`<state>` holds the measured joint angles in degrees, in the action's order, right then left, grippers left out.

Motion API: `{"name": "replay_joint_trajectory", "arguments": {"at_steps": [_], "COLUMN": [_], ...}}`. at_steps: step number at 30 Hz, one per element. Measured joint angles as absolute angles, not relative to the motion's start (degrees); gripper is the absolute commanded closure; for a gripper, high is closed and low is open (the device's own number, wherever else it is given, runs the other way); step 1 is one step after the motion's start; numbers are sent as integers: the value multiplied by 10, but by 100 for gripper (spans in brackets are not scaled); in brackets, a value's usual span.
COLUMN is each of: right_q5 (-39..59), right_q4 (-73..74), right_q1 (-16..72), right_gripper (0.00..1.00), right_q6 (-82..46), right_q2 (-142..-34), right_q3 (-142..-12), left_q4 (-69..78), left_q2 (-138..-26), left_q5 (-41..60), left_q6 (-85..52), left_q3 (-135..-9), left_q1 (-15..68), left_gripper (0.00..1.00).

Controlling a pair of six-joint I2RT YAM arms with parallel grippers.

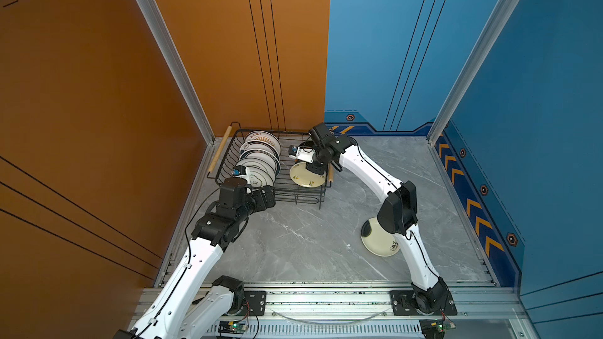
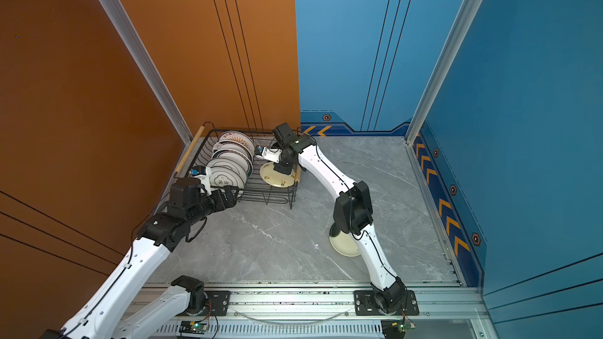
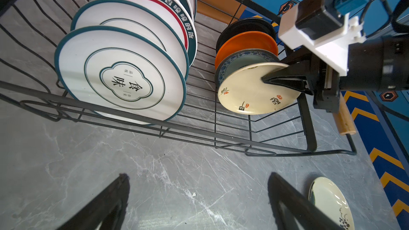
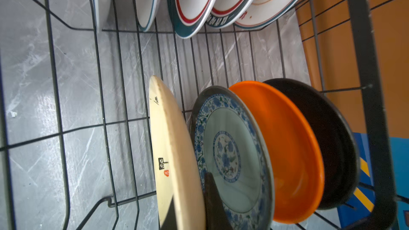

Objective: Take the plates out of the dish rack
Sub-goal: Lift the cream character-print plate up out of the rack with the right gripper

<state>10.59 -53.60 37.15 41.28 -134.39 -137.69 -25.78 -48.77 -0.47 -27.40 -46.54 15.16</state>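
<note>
My right gripper holds only one side of the plate, so my left gripper should stay open until the cream plate (image 1: 305,176) clears the rack, then close on the plate's free edge (image 1: 292,174) opposite.
The black wire dish rack (image 1: 225,161) (image 2: 189,161) stands at the table's far left. My right gripper (image 1: 311,174) (image 3: 265,79) (image 4: 190,195) is shut on the rim of a cream plate (image 1: 305,179) (image 2: 277,179) (image 3: 247,94) (image 4: 170,151) at the rack's right end. This plate tilts away from a blue-patterned plate (image 4: 230,158), an orange plate (image 4: 294,151) and a black plate (image 4: 332,142) behind it. Several white plates with teal rims (image 1: 261,158) (image 3: 119,76) stand in the left row. My left gripper (image 1: 268,194) (image 3: 198,175) hangs open over bare table at the rack's front.
One cream plate with a dark floral mark (image 1: 378,239) (image 2: 342,244) (image 3: 329,200) lies flat on the grey marble table, partly under my right arm. The rack has wooden rod handles (image 1: 220,150) (image 3: 345,120). Orange and blue walls close in behind and beside the table.
</note>
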Motion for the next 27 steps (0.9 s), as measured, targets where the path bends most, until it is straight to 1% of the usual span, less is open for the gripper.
{"name": "replay_joint_trajectory", "arguments": {"at_steps": [8, 14, 17, 20, 23, 27], "right_q5": [164, 211, 264, 316, 340, 360], "right_q4": [-500, -436, -392, -328, -218, -37], "right_q1": [365, 344, 318, 276, 224, 151], "right_gripper": [100, 100, 100, 100, 100, 100], "right_q6": [365, 283, 203, 93, -43, -248], "right_q2": [-1331, -1299, -1274, -1241, -1169, -1084], "right_q3": [-1387, -1386, -1386, -1369, -1268, -1108], "left_q4": [-237, -233, -227, -206, -187, -171], "left_q2": [-465, -469, -488, -514, -540, -582], "left_q5": [-8, 6, 42, 71, 86, 91], "left_q6": [-272, -273, -275, -279, -285, -285], "left_q3": [-459, -460, -470, -481, -493, -526], "left_q1": [151, 151, 150, 151, 159, 185], "left_gripper": [2, 2, 2, 2, 2, 2]}}
